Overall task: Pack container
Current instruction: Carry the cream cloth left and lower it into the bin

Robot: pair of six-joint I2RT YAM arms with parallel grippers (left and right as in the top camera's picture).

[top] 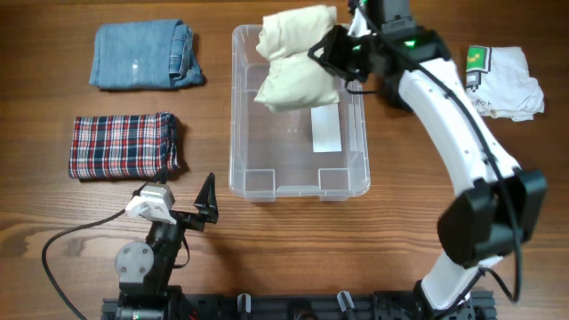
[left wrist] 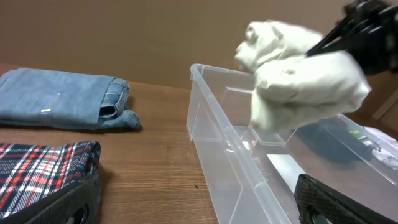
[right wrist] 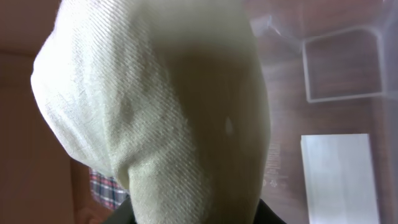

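The folded cream garment [top: 295,78] is hanging over the bin's empty far end [left wrist: 234,102], so my right gripper should keep lowering the garment until it is inside the bin's sides, then let go.
The container [top: 238,107] is a clear plastic bin in the middle of the table; it also shows in the left wrist view [left wrist: 211,124] and the right wrist view [right wrist: 336,68]. My right gripper [top: 331,52] is shut on a folded cream garment [top: 298,58] and holds it above the bin's far end. The garment fills the right wrist view [right wrist: 161,112] and hangs over the bin in the left wrist view [left wrist: 298,74]. My left gripper [top: 206,203] is open and empty, low at the front left, just outside the bin's near left corner.
Folded jeans [top: 142,55] lie at the far left. A folded red plaid garment [top: 124,145] lies in front of them. A white printed shirt [top: 502,80] lies right of the bin. A white label [top: 325,130] sits on the bin's floor.
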